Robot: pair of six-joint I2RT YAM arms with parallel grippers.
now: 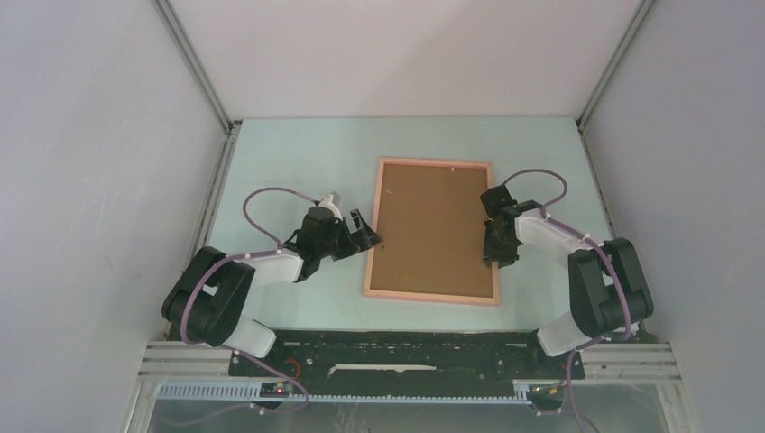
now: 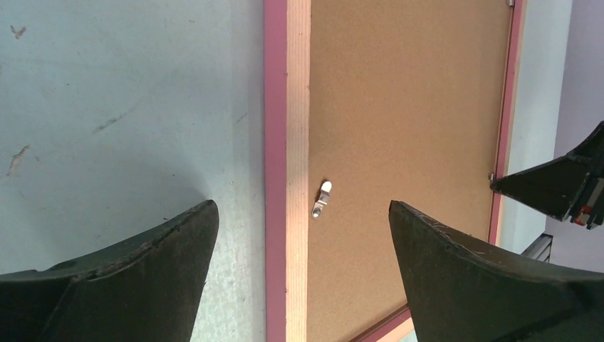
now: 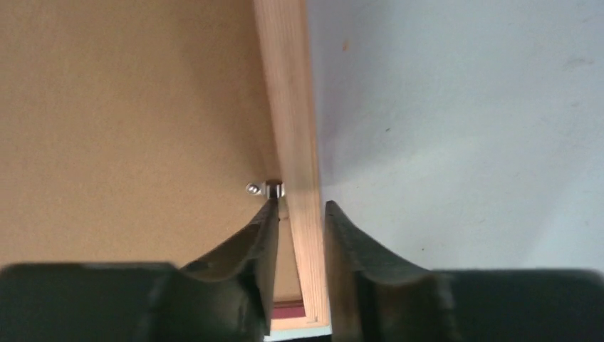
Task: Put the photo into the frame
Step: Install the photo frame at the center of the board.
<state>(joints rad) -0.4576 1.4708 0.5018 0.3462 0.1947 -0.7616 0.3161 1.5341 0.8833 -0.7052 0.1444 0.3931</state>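
Next, my left gripper comes upright before it squeezes the clip against the rail [image 2: 298,203], because it slants over the rail and the metal clip's tip [image 2: 326,187] points inward.
The salmon-pink frame [image 1: 371,263] lies face down on the table with the brown backing board [image 1: 433,225] set in it. The photo is hidden. My left gripper [image 1: 365,233] is wide open above the frame's left rail [image 2: 287,142], one finger over the table and one over the board, near a small metal clip [image 2: 322,199]. My right gripper [image 1: 493,253] is closed narrowly around the right rail [image 3: 288,128]. Its inner fingertip [image 3: 269,214] touches a metal clip [image 3: 267,189] at the board's edge.
Pale blue-green table [image 1: 298,162] with white enclosure walls and aluminium posts on three sides. In the left wrist view my right gripper's finger [image 2: 555,185] shows at the frame's far rail. A black rail with cables runs along the near edge [image 1: 406,347].
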